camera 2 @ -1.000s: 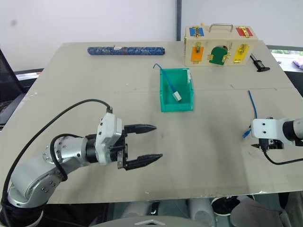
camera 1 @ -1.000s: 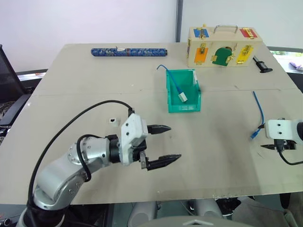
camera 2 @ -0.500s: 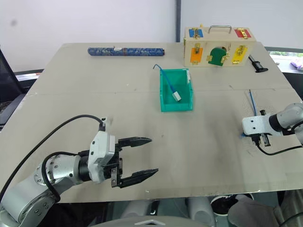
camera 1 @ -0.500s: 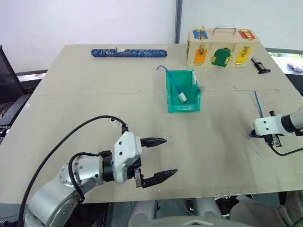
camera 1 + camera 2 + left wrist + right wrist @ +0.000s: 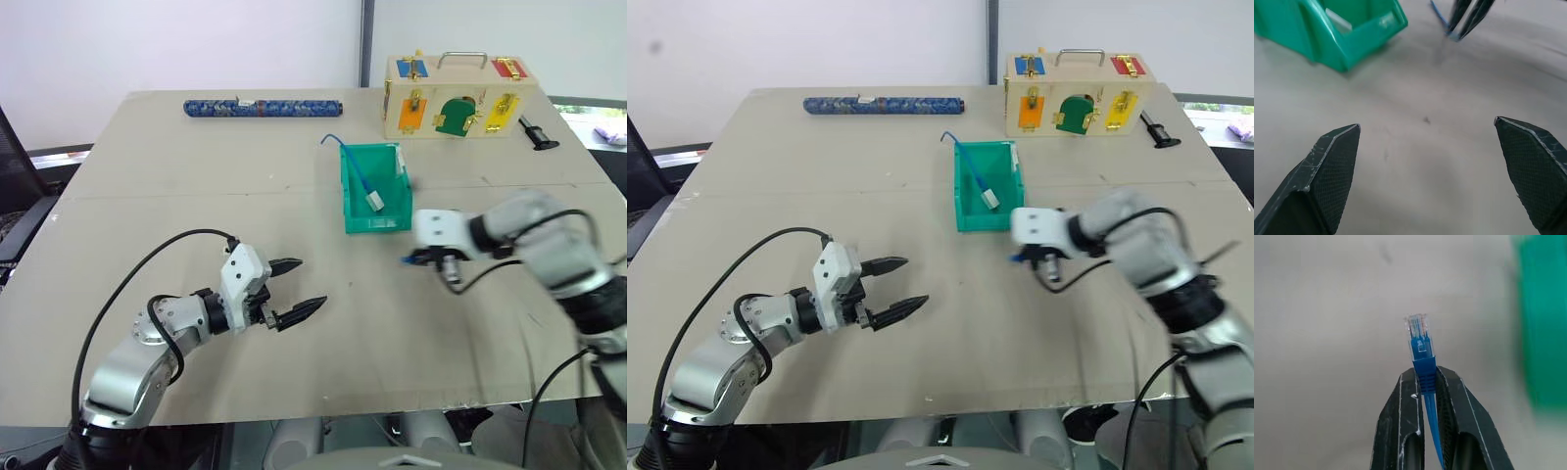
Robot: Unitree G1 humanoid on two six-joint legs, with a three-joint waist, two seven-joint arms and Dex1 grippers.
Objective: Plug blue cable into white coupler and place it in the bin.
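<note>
The held blue cable [image 5: 407, 259] should stick out past the bin's rim when I lower the plugged coupler into the bin, because the second blue cable's tail [image 5: 335, 139] arches over that rim.
My right gripper [image 5: 1425, 374] is shut on the blue cable [image 5: 1420, 340] just behind its clear plug, which sticks out past the fingertips. It hovers over the table just in front of the teal bin [image 5: 392, 217], on the bin's right side. In the bin lies a second blue cable with a white coupler [image 5: 376, 202] on its end. My left gripper [image 5: 297, 288] is open and empty, low over the table to the front left of the bin. Its fingers point toward the right gripper [image 5: 1468, 17].
A wooden box with coloured latches [image 5: 456, 98] stands at the back right, with a black tool [image 5: 537, 134] beside it. A blue patterned rolled tube [image 5: 265, 106] lies along the back edge. The table's front edge runs close below both arms.
My right gripper closed on the blue cable's plug end and swung it left from the table's right edge to just in front of the bin. My left gripper drew back to the left, still open.
</note>
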